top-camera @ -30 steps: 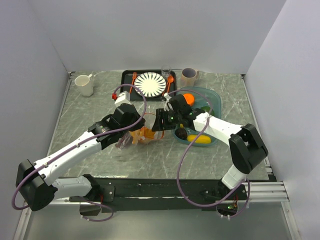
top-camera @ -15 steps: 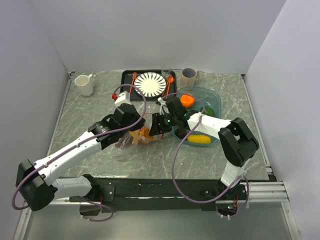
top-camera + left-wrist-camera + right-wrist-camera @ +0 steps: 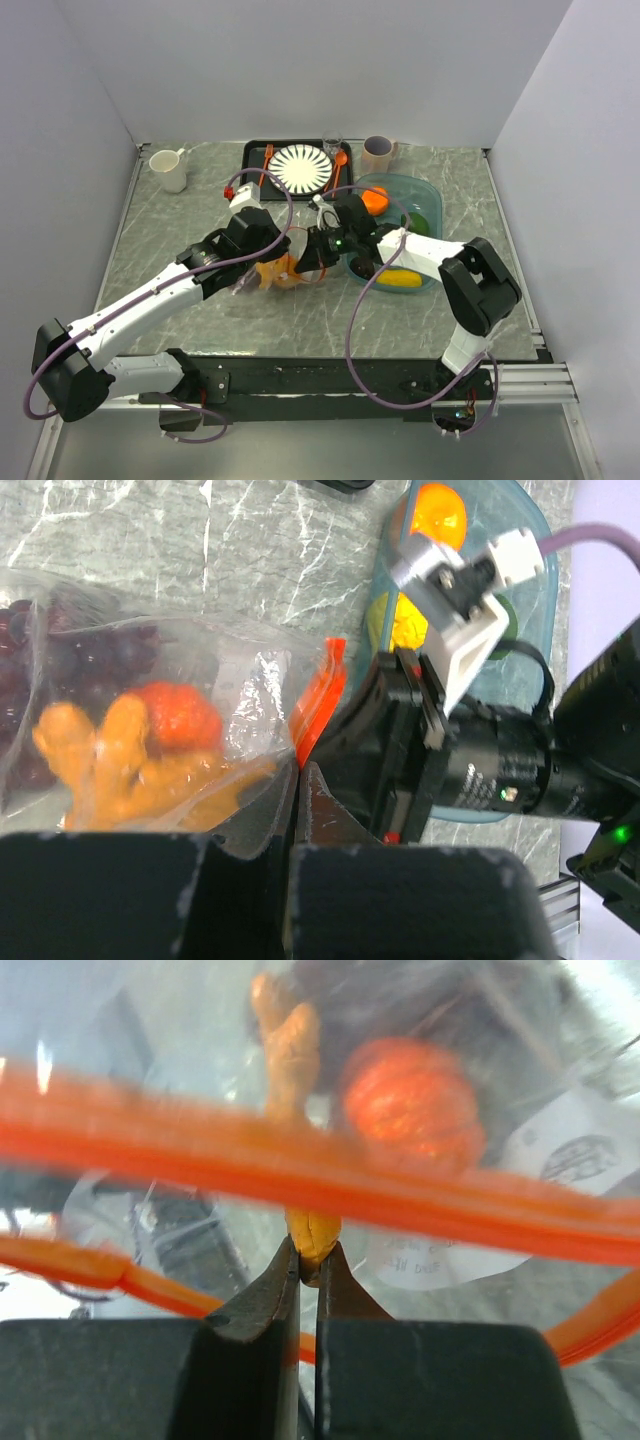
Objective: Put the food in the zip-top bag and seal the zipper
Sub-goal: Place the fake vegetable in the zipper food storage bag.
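Next, my right gripper pushes the piece deeper into the bag before fetching more food, as the yellow-orange piece's near end lies between the bag zipper's sides.
The zip-top bag lies in the middle of the table, clear, with purple grapes, a red piece and a knobbly yellow-orange piece inside. My left gripper is shut on the bag's edge by the orange-red zipper. My right gripper sits at the bag's mouth, between the zipper strips, shut on the tip of the yellow-orange piece. More food lies in the teal tub: an orange, a yellow piece, a dark purple piece and a green piece.
A black tray at the back holds a white plate, an orange fork and a spoon. A glass, a beige cup and a white mug stand along the back. Walls close three sides.
My right gripper moved slightly at the bag's mouth and closed there. The left gripper kept its hold on the bag and stayed put.
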